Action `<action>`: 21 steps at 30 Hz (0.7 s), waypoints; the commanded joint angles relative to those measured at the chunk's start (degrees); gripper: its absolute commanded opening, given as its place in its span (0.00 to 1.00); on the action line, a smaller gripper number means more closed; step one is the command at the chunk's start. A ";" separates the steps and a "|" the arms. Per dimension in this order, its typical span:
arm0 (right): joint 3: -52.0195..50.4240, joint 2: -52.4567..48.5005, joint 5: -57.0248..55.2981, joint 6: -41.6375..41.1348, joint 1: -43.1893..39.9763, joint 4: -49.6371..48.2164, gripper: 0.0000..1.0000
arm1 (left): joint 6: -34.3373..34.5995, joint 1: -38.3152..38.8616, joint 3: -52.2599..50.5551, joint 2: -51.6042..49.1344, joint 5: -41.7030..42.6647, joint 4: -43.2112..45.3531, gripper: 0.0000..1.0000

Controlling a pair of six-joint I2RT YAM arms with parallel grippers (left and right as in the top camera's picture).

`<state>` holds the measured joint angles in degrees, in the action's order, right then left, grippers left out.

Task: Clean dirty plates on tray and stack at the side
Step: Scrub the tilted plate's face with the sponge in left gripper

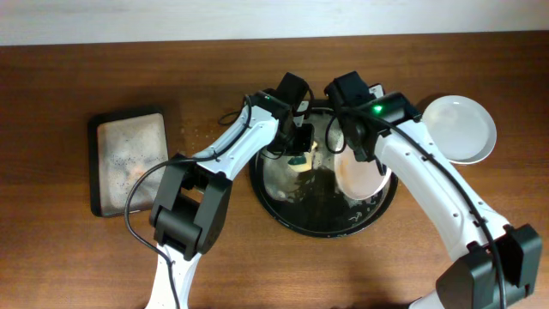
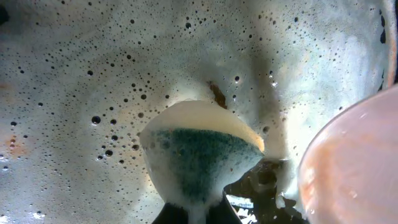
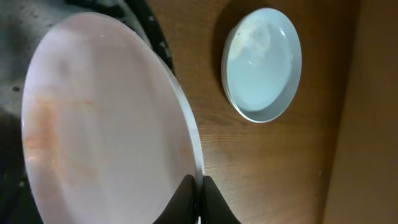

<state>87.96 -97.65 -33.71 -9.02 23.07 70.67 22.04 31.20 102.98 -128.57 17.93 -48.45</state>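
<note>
My right gripper should hold the white plate over the black tray because the plate has an orange smear (image 3: 50,132). This lets my left gripper's sponge (image 1: 302,161) scrub it before it is stacked.
My right gripper (image 3: 199,186) is shut on the rim of a white plate (image 3: 106,130) with an orange smear and holds it tilted over the right side of the black tray (image 1: 292,225); the plate also shows in the overhead view (image 1: 358,174). My left gripper (image 2: 199,214) is shut on a yellow sponge with a green face (image 2: 199,155), pressed down on the foamy floor of the tray, next to the held plate (image 2: 348,168). A clean white plate (image 1: 461,129) sits on the table right of the tray; it also shows in the right wrist view (image 3: 262,62).
A small rectangular dark tray with a grey lining (image 1: 130,161) lies on the wooden table at the left. The black tray's floor is wet with suds (image 1: 317,206). The table's far edge runs along the top of the overhead view.
</note>
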 commanded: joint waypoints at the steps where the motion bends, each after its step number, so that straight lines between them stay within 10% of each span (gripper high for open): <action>1: 1.18 0.90 6.58 -0.09 0.48 -0.17 0.05 | -1.14 0.11 1.18 1.88 -0.39 -0.11 0.00; 21: 0.96 -0.57 -3.45 -3.69 0.55 -1.20 0.04 | 1.11 0.85 0.87 1.86 23.26 6.12 0.00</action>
<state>87.96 -97.78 -35.07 -11.88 23.14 69.41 22.20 31.22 102.98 -128.57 37.12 -42.76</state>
